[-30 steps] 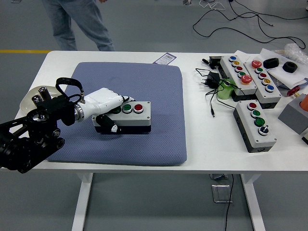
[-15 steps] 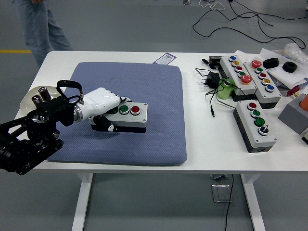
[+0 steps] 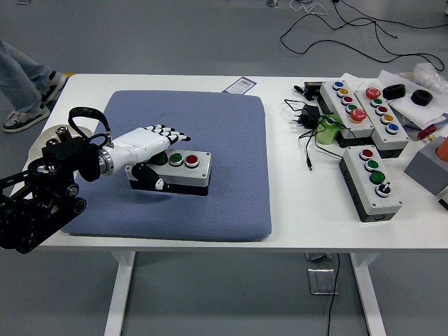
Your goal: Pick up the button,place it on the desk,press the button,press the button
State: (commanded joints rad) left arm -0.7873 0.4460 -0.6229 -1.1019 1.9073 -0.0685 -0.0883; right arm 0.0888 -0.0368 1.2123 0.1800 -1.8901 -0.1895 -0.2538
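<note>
The similar button box has a black switch (image 3: 383, 189) at its end, past its green buttons, so I should expect a black switch hidden (image 3: 144, 154) under my left hand.
A white-topped button box (image 3: 189, 173) with green buttons and a red one lies on the blue mat (image 3: 210, 119), left of its middle. My left hand (image 3: 166, 159) rests at the box's left end. Its fingers (image 3: 168, 134) are stretched out and spread over the top. The thumb (image 3: 158, 183) lies against the box's front face. The hand covers the leftmost button. My right arm is out of view.
Three more button boxes (image 3: 371, 183) (image 3: 346, 105) (image 3: 383, 115) stand on the white table (image 3: 301, 210) at the right, with a power adapter (image 3: 308, 116), cables and a green object (image 3: 327, 131). A person's shoes (image 3: 24, 112) show on the floor beyond the table's far left corner.
The hand and box have slid a little to the left on the mat. The fingers, curled over the box before, are now straightened and spread. The person has walked off to the left.
</note>
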